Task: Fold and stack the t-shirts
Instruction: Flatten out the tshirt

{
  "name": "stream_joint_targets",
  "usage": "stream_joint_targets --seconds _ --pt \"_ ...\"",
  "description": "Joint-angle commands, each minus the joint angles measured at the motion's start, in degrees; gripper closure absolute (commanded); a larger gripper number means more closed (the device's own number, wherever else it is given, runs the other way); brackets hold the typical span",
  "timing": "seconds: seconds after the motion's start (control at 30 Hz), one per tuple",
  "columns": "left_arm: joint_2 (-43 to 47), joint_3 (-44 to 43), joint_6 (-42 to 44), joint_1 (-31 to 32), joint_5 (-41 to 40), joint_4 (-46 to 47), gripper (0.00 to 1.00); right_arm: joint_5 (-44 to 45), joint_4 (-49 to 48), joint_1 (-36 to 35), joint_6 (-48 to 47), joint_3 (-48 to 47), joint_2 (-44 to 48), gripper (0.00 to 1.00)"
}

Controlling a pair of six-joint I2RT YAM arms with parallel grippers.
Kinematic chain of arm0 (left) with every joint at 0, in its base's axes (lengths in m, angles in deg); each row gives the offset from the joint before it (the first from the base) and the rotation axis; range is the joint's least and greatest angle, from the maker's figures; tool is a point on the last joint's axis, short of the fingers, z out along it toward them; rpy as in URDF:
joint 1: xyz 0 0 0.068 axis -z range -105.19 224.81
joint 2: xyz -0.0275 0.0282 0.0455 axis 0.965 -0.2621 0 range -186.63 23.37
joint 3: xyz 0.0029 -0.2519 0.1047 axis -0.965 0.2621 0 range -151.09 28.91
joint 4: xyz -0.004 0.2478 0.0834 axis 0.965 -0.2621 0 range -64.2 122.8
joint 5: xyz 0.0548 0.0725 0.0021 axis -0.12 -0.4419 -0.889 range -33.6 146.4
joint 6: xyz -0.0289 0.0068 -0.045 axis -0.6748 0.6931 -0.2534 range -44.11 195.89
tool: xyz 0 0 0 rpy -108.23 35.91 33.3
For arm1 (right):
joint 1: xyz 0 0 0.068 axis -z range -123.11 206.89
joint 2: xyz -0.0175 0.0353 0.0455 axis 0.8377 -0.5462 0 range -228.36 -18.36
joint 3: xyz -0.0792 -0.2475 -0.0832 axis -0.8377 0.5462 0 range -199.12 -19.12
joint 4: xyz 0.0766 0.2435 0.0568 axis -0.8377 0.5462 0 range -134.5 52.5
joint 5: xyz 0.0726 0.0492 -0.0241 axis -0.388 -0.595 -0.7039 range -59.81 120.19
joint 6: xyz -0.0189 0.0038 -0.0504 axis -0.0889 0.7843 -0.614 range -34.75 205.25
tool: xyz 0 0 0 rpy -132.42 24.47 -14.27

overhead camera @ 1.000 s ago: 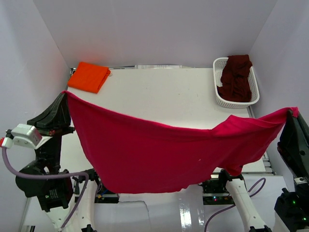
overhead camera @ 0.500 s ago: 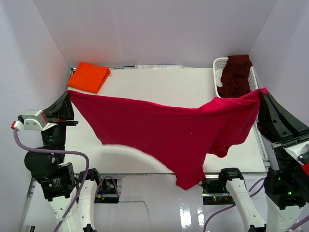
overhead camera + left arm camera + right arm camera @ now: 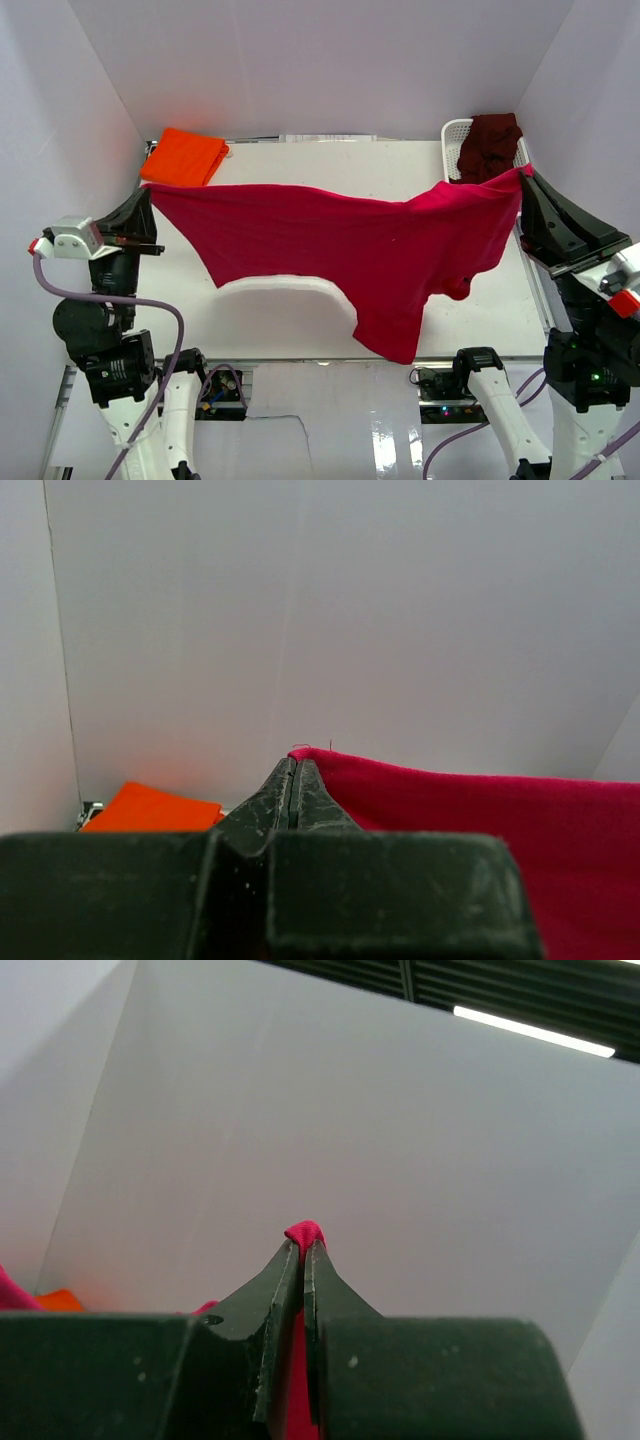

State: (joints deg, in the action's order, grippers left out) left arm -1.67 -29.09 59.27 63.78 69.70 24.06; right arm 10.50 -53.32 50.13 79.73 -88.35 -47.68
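I should flatten the red t-shirt, which hangs high, its lower edge uneven (image 3: 345, 304), by lowering it with both grippers and pulling its corners toward the table's far edge (image 3: 310, 150).
A bright red t-shirt (image 3: 340, 250) hangs stretched in the air between both arms, its lower part sagging toward the table's near edge. My left gripper (image 3: 150, 190) is shut on the shirt's left corner (image 3: 300, 752). My right gripper (image 3: 522, 172) is shut on the right corner, a pinch of red cloth (image 3: 305, 1232) poking out above the jaws. A folded orange t-shirt (image 3: 184, 158) lies at the far left of the table, also glimpsed in the left wrist view (image 3: 150, 808). A dark maroon t-shirt (image 3: 487, 145) is bunched in the white basket (image 3: 452, 134).
The white table (image 3: 330, 170) is walled in by white panels behind and on both sides. The basket stands at the far right corner, just behind my right gripper. The arm bases (image 3: 470, 375) and cables sit along the near edge.
Both grippers have carried the red shirt away from the near edge toward the back of the table. The right gripper swung in from the far right. The cloth now hangs tauter over the table.
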Motion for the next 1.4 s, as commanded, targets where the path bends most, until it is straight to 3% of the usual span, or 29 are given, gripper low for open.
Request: stream_joint_targets --seconds 0.0,0.3,0.67,0.93,1.23,1.37 --pt "-0.36 -4.31 -0.78 0.13 1.03 1.0 1.0 -0.88 -4.01 0.17 -0.28 -6.07 -1.0 0.92" --pt "0.52 -11.17 0.19 0.13 0.76 -2.08 1.0 -1.06 -2.43 0.17 -0.55 -12.33 0.66 0.92" --pt "1.04 -8.81 -0.52 0.13 1.03 -1.11 1.0 -1.06 -0.41 0.17 0.33 -13.3 0.32 0.92" --pt "-1.85 4.71 -1.83 0.13 0.5 4.15 1.0 2.36 0.39 0.17 0.33 0.39 -2.06 0.92" --pt "-6.77 17.47 -3.85 0.13 -0.2 11.25 1.0 3.16 -8.56 0.17 3.4 19.03 -7.23 0.92" --pt "-14.05 19.14 -8.58 0.13 -1.52 11.8 1.0 3.16 -12.79 0.17 6.64 25.8 -13.63 0.92"
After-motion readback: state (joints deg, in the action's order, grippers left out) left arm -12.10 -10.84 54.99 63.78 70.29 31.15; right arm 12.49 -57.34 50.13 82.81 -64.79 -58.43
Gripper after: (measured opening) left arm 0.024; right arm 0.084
